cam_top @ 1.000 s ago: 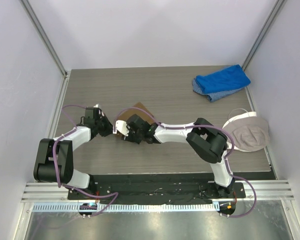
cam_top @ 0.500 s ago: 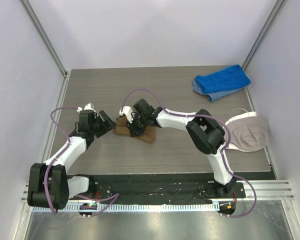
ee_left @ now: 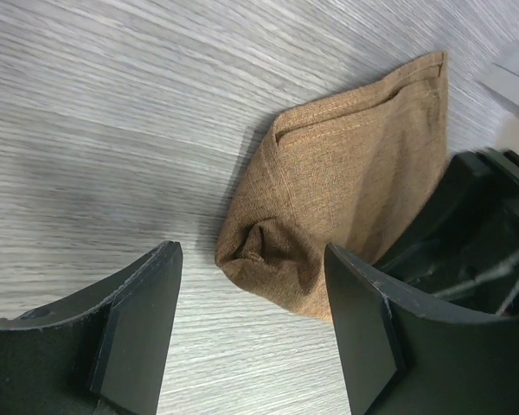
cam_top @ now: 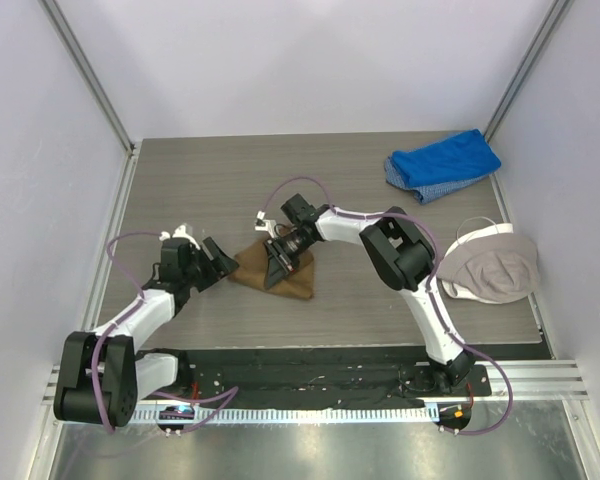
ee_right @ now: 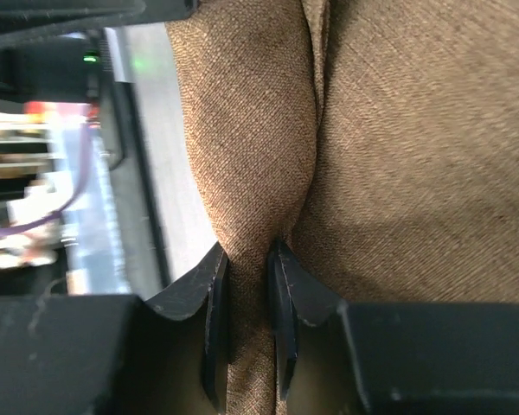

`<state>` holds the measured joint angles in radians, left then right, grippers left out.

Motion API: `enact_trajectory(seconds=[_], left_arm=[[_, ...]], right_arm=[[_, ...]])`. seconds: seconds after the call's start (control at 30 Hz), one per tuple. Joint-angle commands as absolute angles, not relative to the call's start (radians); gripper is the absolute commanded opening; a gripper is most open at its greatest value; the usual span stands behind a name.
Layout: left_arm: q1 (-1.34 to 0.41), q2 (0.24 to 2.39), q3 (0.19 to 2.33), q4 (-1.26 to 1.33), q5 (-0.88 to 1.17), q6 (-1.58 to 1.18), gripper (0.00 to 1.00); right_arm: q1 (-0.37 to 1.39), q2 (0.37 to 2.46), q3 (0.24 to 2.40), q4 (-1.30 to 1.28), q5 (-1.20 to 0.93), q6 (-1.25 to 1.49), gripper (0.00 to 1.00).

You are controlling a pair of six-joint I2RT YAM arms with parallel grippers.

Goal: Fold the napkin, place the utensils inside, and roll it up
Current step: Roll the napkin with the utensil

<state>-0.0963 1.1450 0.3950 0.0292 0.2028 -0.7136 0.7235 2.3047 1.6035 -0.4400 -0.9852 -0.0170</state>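
The napkin's end (ee_left: 253, 242) gapes in a pucker past the fingers of the robot's left gripper, so next the left gripper pinches the puckered layers (ee_left: 258, 266) together before it rolls the napkin further.
The tan-brown napkin (cam_top: 292, 283) lies bunched into a folded bundle at the middle of the table. My right gripper (cam_top: 277, 266) reaches over it from the far side and is shut on a raised fold of the napkin (ee_right: 398, 156); in the right wrist view the right gripper (ee_right: 249, 256) has cloth pinched between both fingers. My left gripper (cam_top: 224, 263) sits just left of the bundle, open and holding nothing. In the left wrist view the left gripper (ee_left: 251, 259) frames the napkin's (ee_left: 346, 190) puckered end, which lies just beyond the fingertips. The utensils are hidden.
A blue cloth (cam_top: 443, 165) lies at the far right corner. A beige-and-white cap-like item (cam_top: 492, 264) rests at the right edge. White walls close in the table on three sides, and the arm bases line the near edge.
My left gripper has opened, let go and pulled back a little to the left. The right gripper has closed on a fold of the napkin, which now lies as a bundle.
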Motion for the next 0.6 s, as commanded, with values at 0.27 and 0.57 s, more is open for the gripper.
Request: enact_trajectory(seconds=[0.27, 0.57], left_arm=[[-0.098, 1.153, 0.313, 0.296, 0.316, -0.698, 0.68], [-0.097, 1.272, 0.359, 0.305, 0.304, -0.692, 0.51]], right_arm=[[0.675, 2.519, 1.695, -0.541, -1.086, 0.123, 0.19], [0.664, 2.554, 1.720, -0.541, -1.086, 0.130, 0.22]])
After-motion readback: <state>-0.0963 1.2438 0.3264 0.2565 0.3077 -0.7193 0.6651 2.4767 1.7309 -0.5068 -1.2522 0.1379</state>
